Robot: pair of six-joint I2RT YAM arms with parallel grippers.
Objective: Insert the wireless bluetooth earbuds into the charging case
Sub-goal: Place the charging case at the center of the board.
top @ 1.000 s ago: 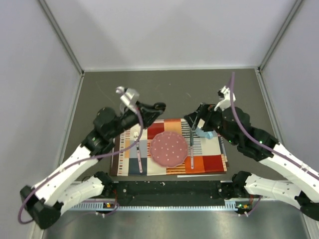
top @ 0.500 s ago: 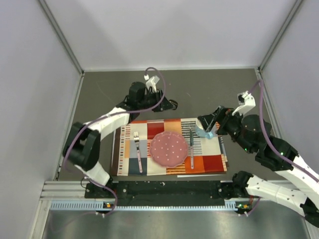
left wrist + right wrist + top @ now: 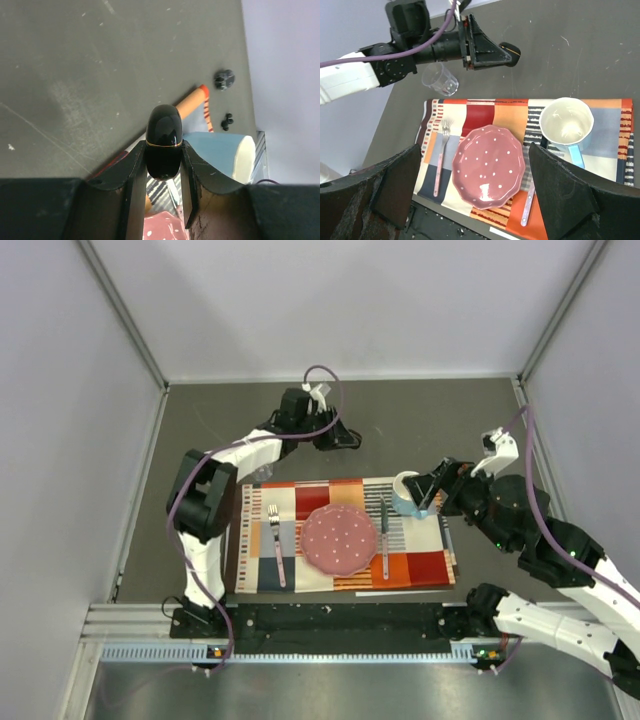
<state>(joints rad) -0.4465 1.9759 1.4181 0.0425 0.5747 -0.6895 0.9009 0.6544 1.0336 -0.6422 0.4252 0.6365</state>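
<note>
The charging case hangs above clear grey table behind the placemat. So my left gripper should carry on lowering it until it rests there, and then let go.
The charging case is a glossy black pebble with a thin gold seam, lid closed. My left gripper is shut on it, holding it above the grey table behind the placemat. The case also shows in the right wrist view and the left gripper from above. Two tiny dark earbuds lie on the table past the placemat's far right corner, near the wall. My right gripper hangs open and empty high over the mat, by the mug.
On the placemat lie a pink dotted plate, a fork to its left and a knife to its right. The blue mug stands at the mat's back right. A clear plastic cup stands off the mat's back left corner.
My left arm has swung from over the mat out to the back of the table, carrying the case. My right arm has drawn back to the right, uncovering the mug.
</note>
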